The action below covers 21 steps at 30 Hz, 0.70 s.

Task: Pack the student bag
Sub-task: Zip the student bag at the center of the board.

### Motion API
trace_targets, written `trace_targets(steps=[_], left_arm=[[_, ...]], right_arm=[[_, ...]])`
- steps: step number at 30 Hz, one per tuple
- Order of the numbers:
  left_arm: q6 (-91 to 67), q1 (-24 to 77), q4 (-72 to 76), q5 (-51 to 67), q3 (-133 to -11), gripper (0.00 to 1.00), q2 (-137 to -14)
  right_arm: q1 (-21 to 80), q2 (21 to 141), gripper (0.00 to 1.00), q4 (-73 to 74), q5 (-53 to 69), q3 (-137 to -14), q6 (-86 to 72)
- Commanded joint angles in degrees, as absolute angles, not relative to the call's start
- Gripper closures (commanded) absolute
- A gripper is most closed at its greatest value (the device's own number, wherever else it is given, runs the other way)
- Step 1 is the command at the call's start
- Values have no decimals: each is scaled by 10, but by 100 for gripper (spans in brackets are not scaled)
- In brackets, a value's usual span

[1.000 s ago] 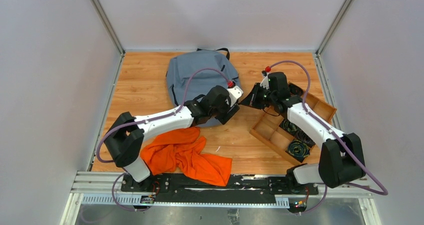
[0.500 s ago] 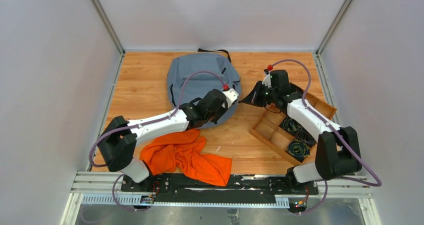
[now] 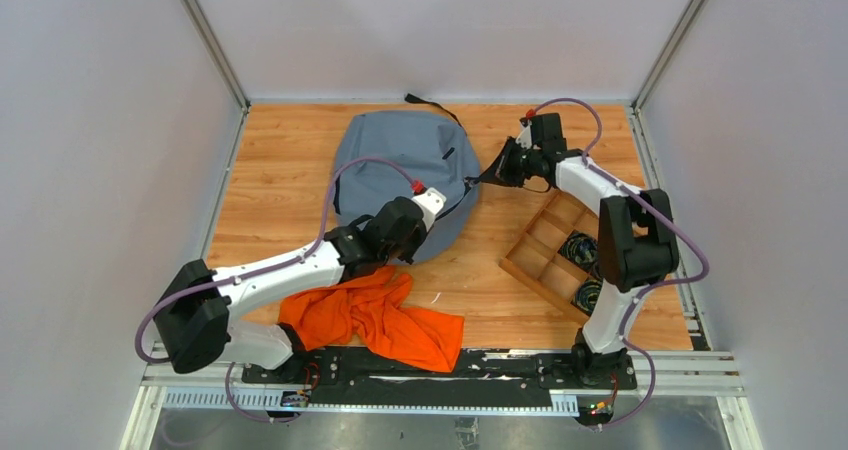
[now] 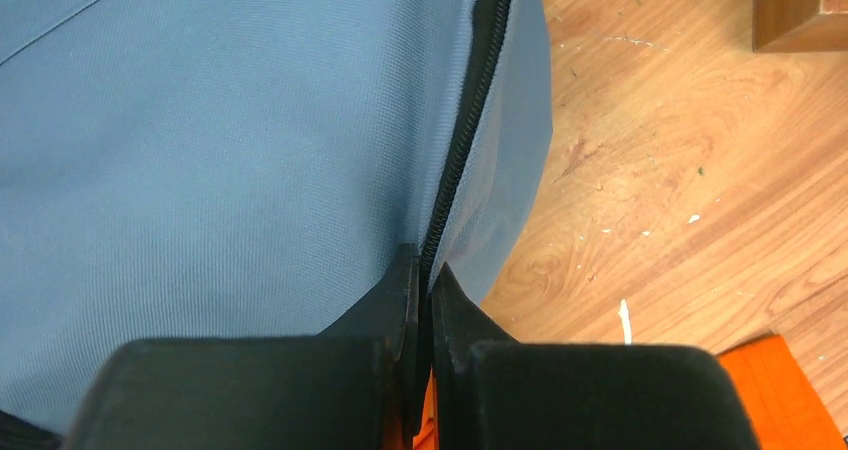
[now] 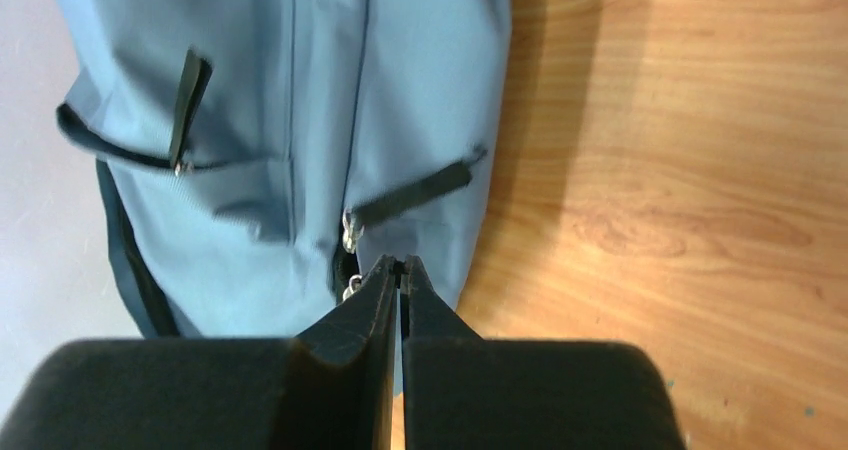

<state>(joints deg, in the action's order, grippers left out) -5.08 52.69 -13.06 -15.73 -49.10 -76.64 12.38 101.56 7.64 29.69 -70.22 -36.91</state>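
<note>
The silver rings (image 5: pixel 351 286) are close together, and my left gripper is holding the bag's edge. My right gripper should go on pulling the zipper pull until the rings meet (image 5: pixel 350 233).
The student bag (image 3: pixel 392 155) is a grey-blue backpack lying flat at the far middle of the table. My left gripper (image 3: pixel 442 213) is at its near right edge. In the left wrist view the left gripper (image 4: pixel 425 268) is shut on the bag's (image 4: pixel 250 140) edge, right at the black zipper line (image 4: pixel 470 120). My right gripper (image 3: pixel 484 179) is at the bag's right side. Seen from the right wrist, the right gripper (image 5: pixel 400 263) is shut on a small black zipper pull, beside silver rings on the bag (image 5: pixel 260 90).
An orange cloth (image 3: pixel 375 315) lies crumpled near the front edge, under the left forearm. A wooden compartment tray (image 3: pixel 548 240) with coiled cables stands at the right, under the right arm. Grey walls close in the table on three sides.
The left gripper has shut on the bag's zipper edge and drawn back toward the near left. The right gripper has swung toward the far side, still shut, and the bag has shifted slightly toward the near side.
</note>
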Motion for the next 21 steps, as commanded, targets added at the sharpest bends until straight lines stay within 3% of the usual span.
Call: trace_targets(steps=[1,12,16,19,21], left_arm=[[-74,528,-180,-180,-467,100,-718],[-91,528,-171,-158,-450,100,-687],[-130,527,-124,-151,-476,100,-736],[-134,523,-116,-106,-571,99,-813],[-133,518,-161,-108,-670,82,-872]], right_arm=[[84,1070,100,54,228,-761,-373],[76,1134,100,70,244,-853,-371],[76,1121,100,63,237,-866,-363],[72,1135,100,81,216,-921,-357],[65,1159,100,114,214,-992,-350]])
